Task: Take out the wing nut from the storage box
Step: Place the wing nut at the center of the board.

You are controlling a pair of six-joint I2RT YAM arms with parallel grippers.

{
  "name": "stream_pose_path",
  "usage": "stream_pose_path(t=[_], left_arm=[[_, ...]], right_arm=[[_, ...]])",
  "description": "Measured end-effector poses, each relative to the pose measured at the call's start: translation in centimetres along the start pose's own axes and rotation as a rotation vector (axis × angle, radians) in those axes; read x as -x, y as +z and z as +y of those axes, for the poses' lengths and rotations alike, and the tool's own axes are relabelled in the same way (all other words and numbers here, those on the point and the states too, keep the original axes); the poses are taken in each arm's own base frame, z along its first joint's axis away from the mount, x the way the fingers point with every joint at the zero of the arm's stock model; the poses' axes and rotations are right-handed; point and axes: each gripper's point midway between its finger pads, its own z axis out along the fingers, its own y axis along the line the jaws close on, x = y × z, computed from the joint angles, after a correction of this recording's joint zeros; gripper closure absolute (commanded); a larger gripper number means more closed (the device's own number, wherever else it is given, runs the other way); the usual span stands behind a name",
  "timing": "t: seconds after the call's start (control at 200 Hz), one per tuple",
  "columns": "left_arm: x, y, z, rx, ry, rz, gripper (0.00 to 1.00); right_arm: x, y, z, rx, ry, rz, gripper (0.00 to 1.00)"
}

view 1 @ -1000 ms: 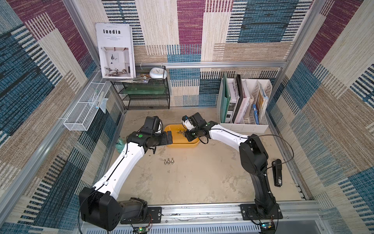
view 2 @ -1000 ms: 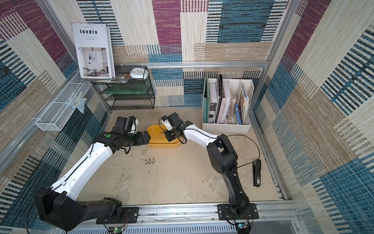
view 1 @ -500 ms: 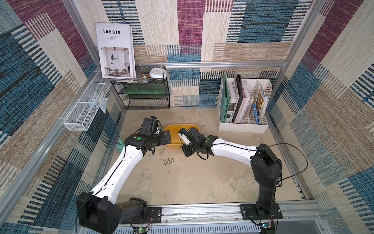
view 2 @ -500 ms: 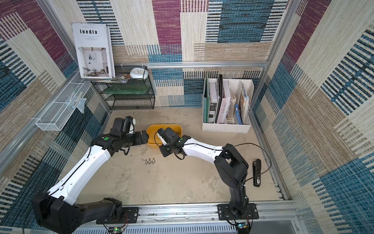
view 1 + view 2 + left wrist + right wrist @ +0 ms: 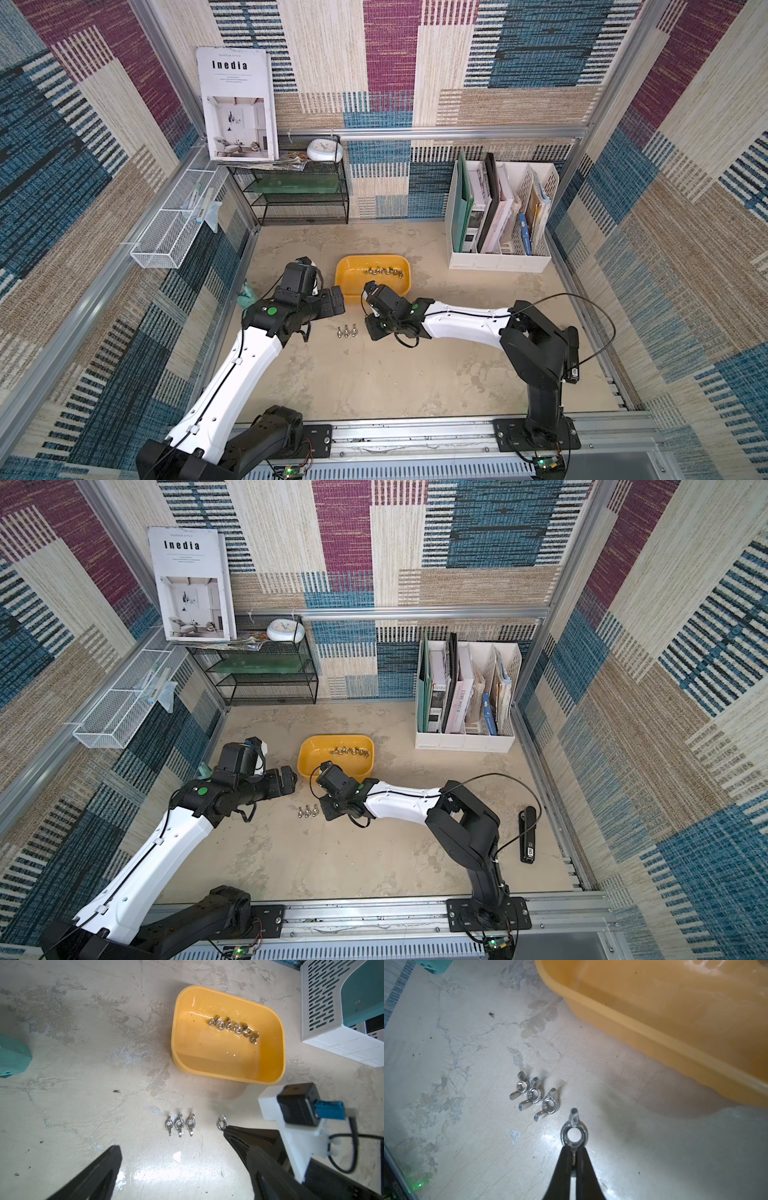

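Note:
My right gripper is holding the held wing nut's ring (image 5: 574, 1134) face up over free space (image 5: 203, 1125) beside the row of wing nuts, so I should keep lowering it until it rests there.
The yellow storage box (image 5: 353, 286) (image 5: 318, 764) sits mid-table with several wing nuts (image 5: 383, 272) (image 5: 234, 1028) lying in a row inside. Three wing nuts (image 5: 346, 331) (image 5: 534, 1095) lie side by side on the table in front of it. My right gripper (image 5: 574, 1148) (image 5: 371, 330) is low over the table just right of those three, shut on one wing nut (image 5: 574, 1134) (image 5: 221, 1124) by its wing. My left gripper (image 5: 187, 1159) (image 5: 338, 300) hovers open and empty beside the box's left front corner, above the three nuts.
A white file organizer (image 5: 498, 220) stands at the back right, a black wire shelf (image 5: 303, 195) at the back left, and a white mesh basket (image 5: 174, 224) hangs on the left wall. A teal object (image 5: 12, 1059) lies left; a black device (image 5: 528, 833) lies right.
My right gripper has come out of the storage box and down toward the front, carrying the wing nut to beside the three on the table. The left arm has drawn back toward the front and left.

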Motion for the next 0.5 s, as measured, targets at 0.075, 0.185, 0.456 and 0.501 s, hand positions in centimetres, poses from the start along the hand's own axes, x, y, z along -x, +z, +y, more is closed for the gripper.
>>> stream_pose_path(t=[0.075, 0.185, 0.456, 0.501], left_arm=[[-0.4, -0.4, 0.4, 0.009, -0.002, -0.001, 0.01], [-0.7, -0.8, 0.7, 0.016, -0.002, -0.008, 0.01], [-1.1, -1.0, 0.9, 0.019, -0.001, -0.002, 0.01], [-1.1, -1.0, 0.9, 0.019, -0.002, -0.002, 0.01]], right_arm=[[-0.5, 0.7, 0.1, -0.005, 0.013, 0.011, 1.00], [-1.0, 1.6, 0.4, -0.009, 0.026, 0.017, 1.00], [-1.7, 2.9, 1.3, -0.007, 0.044, 0.024, 1.00], [-1.8, 3.1, 1.2, -0.011, 0.050, 0.026, 1.00]])
